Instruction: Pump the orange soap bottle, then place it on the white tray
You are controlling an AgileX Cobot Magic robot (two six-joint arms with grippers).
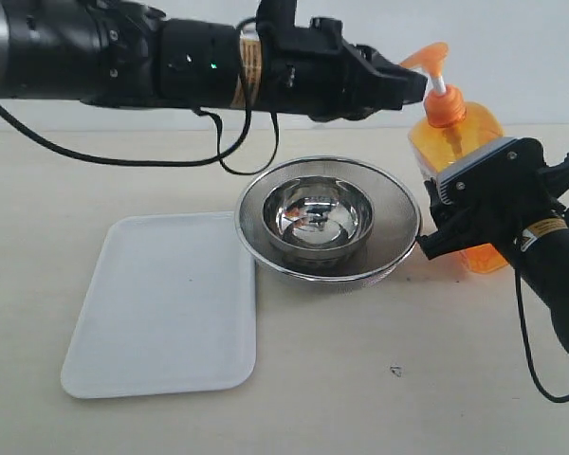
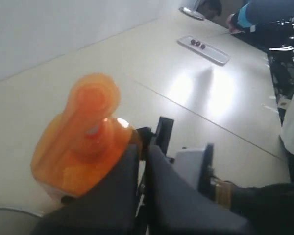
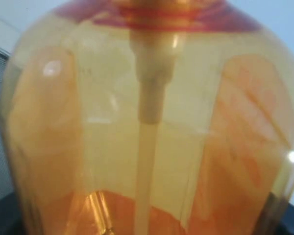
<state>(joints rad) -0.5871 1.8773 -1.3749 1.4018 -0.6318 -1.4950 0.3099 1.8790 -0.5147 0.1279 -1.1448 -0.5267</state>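
Note:
The orange pump nozzle is beside my left gripper's fingers, which are level with its spout, so next my left gripper moves up over the pump's top before it presses down.
The orange soap bottle leans to the left, to the right of the steel bowl, its white stem raised. My right gripper is shut on its lower body; in the right wrist view the translucent bottle fills the frame and dark fingers show only at the lower corners. My left gripper reaches across from the left, shut and empty. Its tips sit right beside the orange pump nozzle, just under its spout. The white tray lies flat at the front left with nothing on it.
A round steel bowl sits between the tray and the bottle, its rim overlapping the tray's far right corner. The left arm spans the back of the table above it. A small dark speck lies at the front right.

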